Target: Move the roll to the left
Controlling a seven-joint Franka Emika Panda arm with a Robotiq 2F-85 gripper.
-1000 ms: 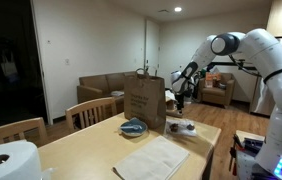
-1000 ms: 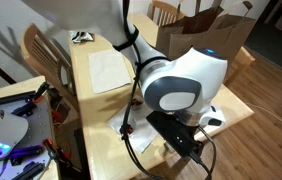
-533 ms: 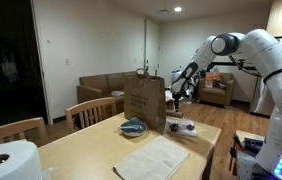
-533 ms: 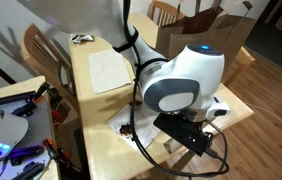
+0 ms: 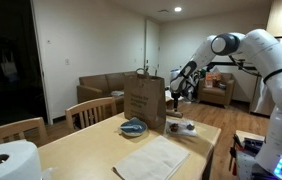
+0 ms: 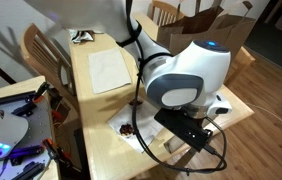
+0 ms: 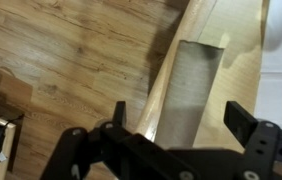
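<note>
My gripper needs to close on the grey object and lift it high over the bag, because the tall brown paper bag [image 5: 144,98] is in the low way across from the grey object [image 7: 189,95].
The white paper roll [image 5: 5,161] stands at the near left corner of the wooden table [image 5: 91,145]. In one exterior view the roll does not show. My gripper [image 5: 178,93] hangs low over the table's far end, beside the brown paper bag [image 5: 144,99], far from the roll. In the wrist view the gripper [image 7: 181,120] is open and empty, looking down on the table edge and a grey object [image 7: 194,90]. The roll does not show clearly there.
A blue bowl [image 5: 133,127] sits in front of the bag and small objects [image 5: 182,127] lie near the far end. A white cloth [image 5: 164,158] lies flat on the table [image 6: 106,70]. Wooden chairs [image 5: 93,110] stand along the table. There is wood floor [image 7: 61,60] beside it.
The arm's wrist section has shifted slightly in the close exterior view. The gripper stays low and open, and the roll has not moved.
</note>
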